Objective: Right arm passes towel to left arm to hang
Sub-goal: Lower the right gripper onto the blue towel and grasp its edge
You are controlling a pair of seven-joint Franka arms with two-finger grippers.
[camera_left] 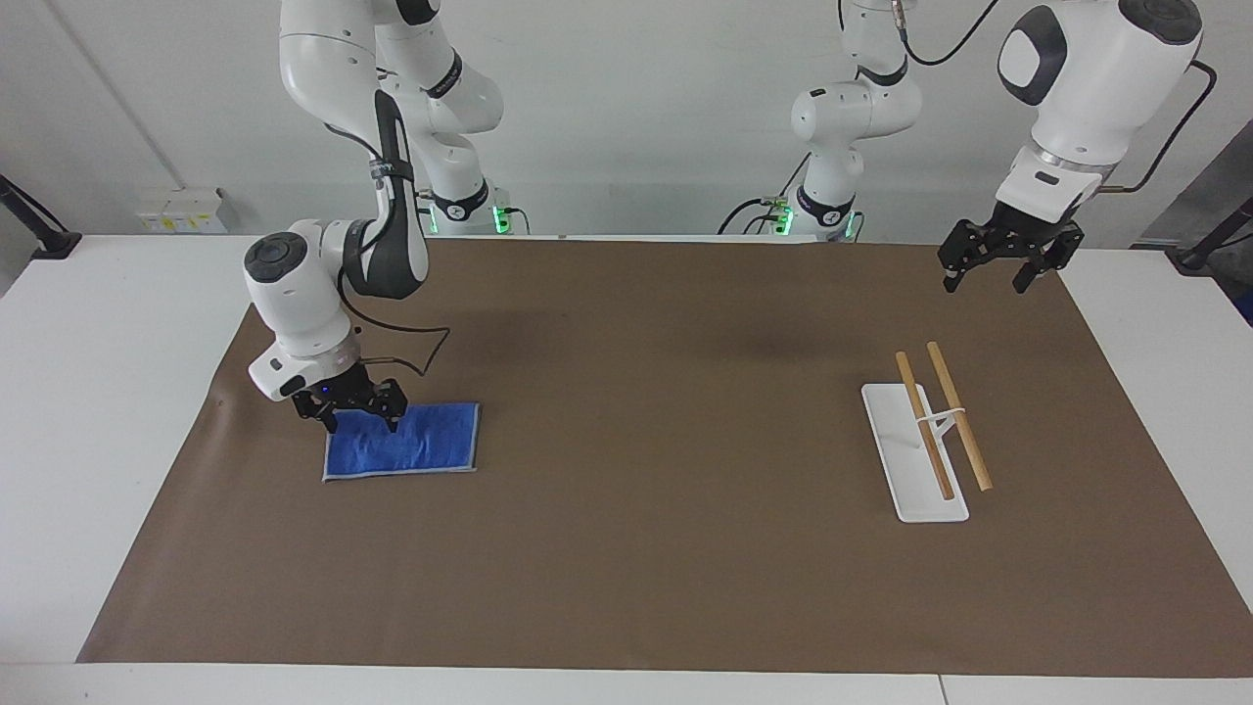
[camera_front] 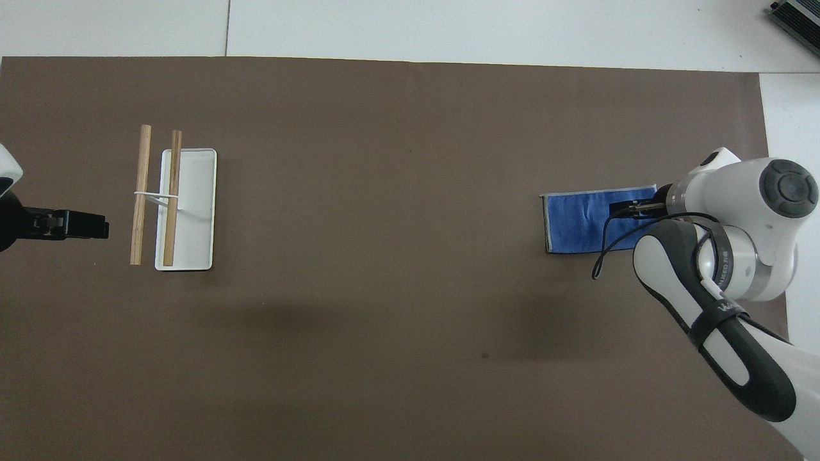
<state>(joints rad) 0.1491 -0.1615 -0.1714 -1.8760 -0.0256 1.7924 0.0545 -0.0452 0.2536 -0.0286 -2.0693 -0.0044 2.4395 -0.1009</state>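
Observation:
The blue towel [camera_left: 365, 436] lies flat under the right gripper's open fingers and the towel's end [camera_left: 451, 437] toward the rack is free, so the robot's right gripper should keep going down and close there.
The blue towel [camera_left: 411, 443] lies flat on the brown mat toward the right arm's end of the table; it also shows in the overhead view [camera_front: 576, 221]. My right gripper [camera_left: 360, 419] is open and low over the towel's end nearest the right arm's side, fingers straddling its edge; in the overhead view the right arm covers that end and the gripper [camera_front: 624, 209] barely shows. My left gripper [camera_left: 991, 271] is open and waits in the air over the mat's edge near the rack; it also shows in the overhead view [camera_front: 102, 226].
A rack with a white base [camera_left: 905, 460] and two wooden rods [camera_left: 961, 419] stands toward the left arm's end of the table; it also shows in the overhead view [camera_front: 192, 211]. The brown mat [camera_left: 646, 509] covers the table.

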